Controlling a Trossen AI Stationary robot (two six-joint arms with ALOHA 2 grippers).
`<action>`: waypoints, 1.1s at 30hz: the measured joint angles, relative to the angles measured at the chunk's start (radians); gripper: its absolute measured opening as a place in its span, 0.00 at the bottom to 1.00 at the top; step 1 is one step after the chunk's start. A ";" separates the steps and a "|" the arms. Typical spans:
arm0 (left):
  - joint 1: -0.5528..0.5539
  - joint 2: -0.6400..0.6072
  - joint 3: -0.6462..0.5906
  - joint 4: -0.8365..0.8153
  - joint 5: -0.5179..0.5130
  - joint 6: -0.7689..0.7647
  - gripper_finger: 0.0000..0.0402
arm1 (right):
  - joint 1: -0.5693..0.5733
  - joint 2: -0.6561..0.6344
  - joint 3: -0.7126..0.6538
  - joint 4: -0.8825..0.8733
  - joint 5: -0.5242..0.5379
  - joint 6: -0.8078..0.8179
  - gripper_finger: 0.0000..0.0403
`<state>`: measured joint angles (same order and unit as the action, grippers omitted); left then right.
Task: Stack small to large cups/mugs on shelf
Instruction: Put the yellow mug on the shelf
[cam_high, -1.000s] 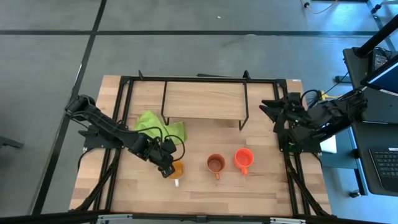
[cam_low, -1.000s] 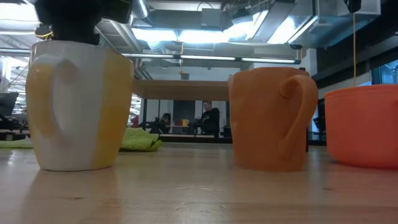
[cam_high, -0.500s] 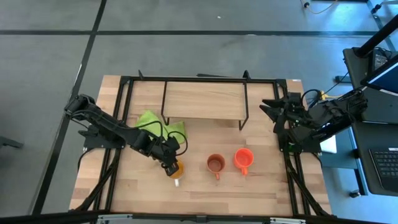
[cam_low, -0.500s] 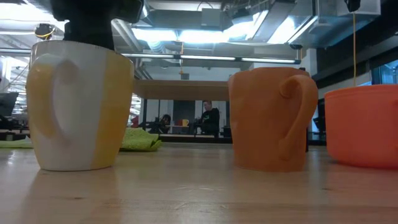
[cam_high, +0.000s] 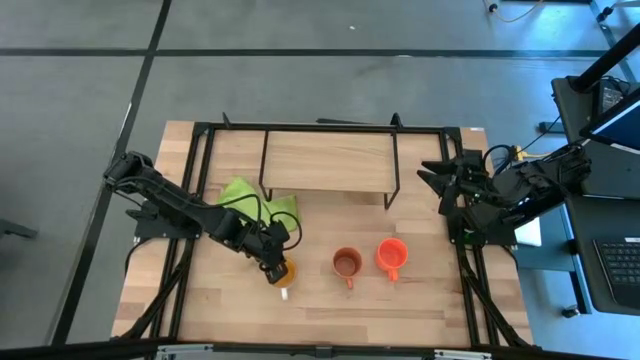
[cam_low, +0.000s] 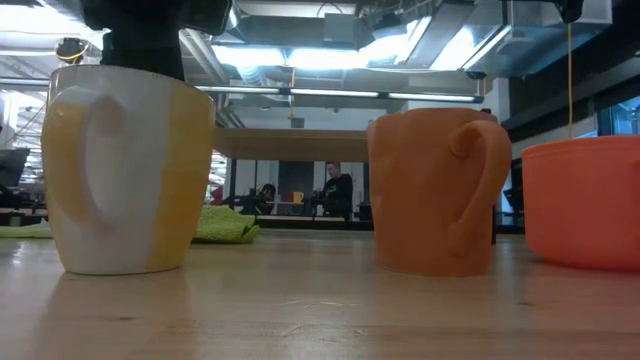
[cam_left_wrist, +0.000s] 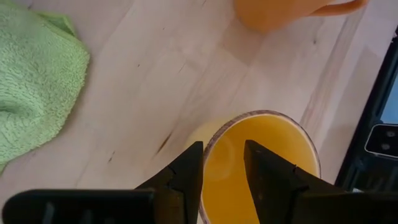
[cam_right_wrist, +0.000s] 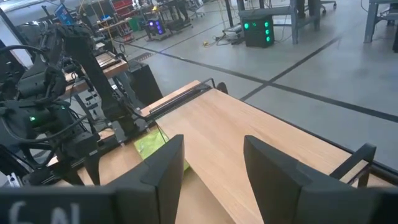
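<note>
I expect the mug (cam_high: 286, 274) to stay upright when I lift it, because my left gripper's open fingers point down over the yellow mug's rim (cam_left_wrist: 209, 151) and will go lower to close on its side.
Three mugs stand upright on the tabletop in a row. The yellow-orange mug (cam_high: 286, 271) (cam_low: 120, 170) has a white handle toward the near edge; the brownish-orange mug (cam_high: 346, 264) (cam_low: 435, 190) and the red-orange mug (cam_high: 391, 255) (cam_low: 585, 205) are to its right. My left gripper (cam_high: 273, 262) (cam_left_wrist: 222, 155) points down over the yellow mug's rim (cam_left_wrist: 210, 144), open, one finger outside the wall and one inside. The shelf (cam_high: 325, 160) stands on its wire legs near the far edge. My right gripper (cam_high: 434, 176) (cam_right_wrist: 213, 162) waits open at the table's right side. My left gripper comes from above at the yellow mug's rim (cam_left_wrist: 214, 138) on the side away from the handle, with one finger (cam_left_wrist: 189, 171) outside the wall and the other finger (cam_left_wrist: 264, 171) inside. Whether either finger touches the wall I cannot tell. The mug stands on the table.
A crumpled green cloth (cam_high: 252, 200) (cam_left_wrist: 31, 93) lies between the left arm and the shelf's left legs. Black frame rails (cam_high: 470, 280) run along the table's left and right sides. Bare wood shows in front of the mugs toward the near edge.
My left gripper has moved a little toward the table's right and slightly down, ending over the yellow mug's rim; it has held still for the last half second. The mugs have not moved.
</note>
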<state>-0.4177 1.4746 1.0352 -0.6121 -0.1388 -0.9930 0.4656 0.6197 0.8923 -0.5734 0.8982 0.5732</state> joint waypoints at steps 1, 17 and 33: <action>-0.002 0.000 0.000 0.000 0.006 -0.002 0.28 | 0.000 0.000 0.000 0.000 0.000 0.000 0.42; -0.060 0.000 0.001 -0.136 0.000 0.055 0.28 | 0.000 0.003 0.000 -0.002 0.000 0.025 0.42; -0.054 0.012 -0.007 -0.133 0.008 0.079 0.28 | 0.000 0.014 0.000 -0.002 -0.001 0.027 0.42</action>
<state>-0.4714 1.4867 1.0286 -0.7447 -0.1306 -0.9140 0.4660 0.6338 0.8921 -0.5751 0.8974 0.5998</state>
